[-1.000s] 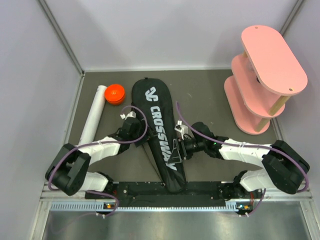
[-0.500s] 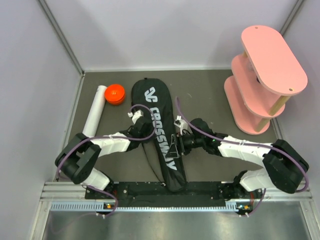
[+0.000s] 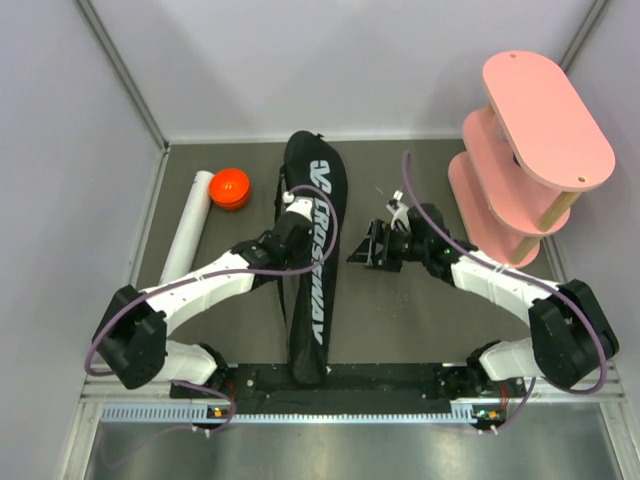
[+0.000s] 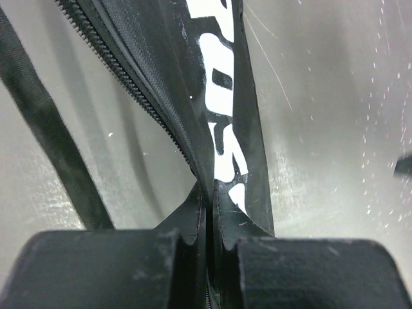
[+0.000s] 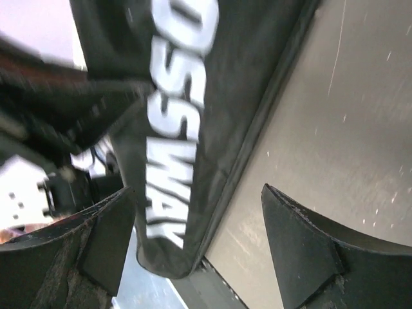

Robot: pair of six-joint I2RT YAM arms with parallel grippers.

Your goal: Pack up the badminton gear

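Note:
My right gripper is away from the bag's wide end, which points at the back wall, so my left gripper should swing that end toward the pink shelf.
The black "CROSSWAY" bag is tipped up on its edge and runs from the back of the table to the front rail. My left gripper is shut on the bag's edge; in the left wrist view its jaws pinch the fabric beside the zipper. My right gripper stands open just right of the bag, not touching it. In the right wrist view the bag lies beyond the spread fingers. The long white tube lies at the left, with the orange bowls beside its far end.
A pink tiered oval shelf stands at the back right. Grey walls close the table on the left, back and right. The bag's black strap trails over the table left of the bag.
My left gripper shut on the bag's edge, then tipped the bag up. My right gripper opened wider and drew away to the right and back.

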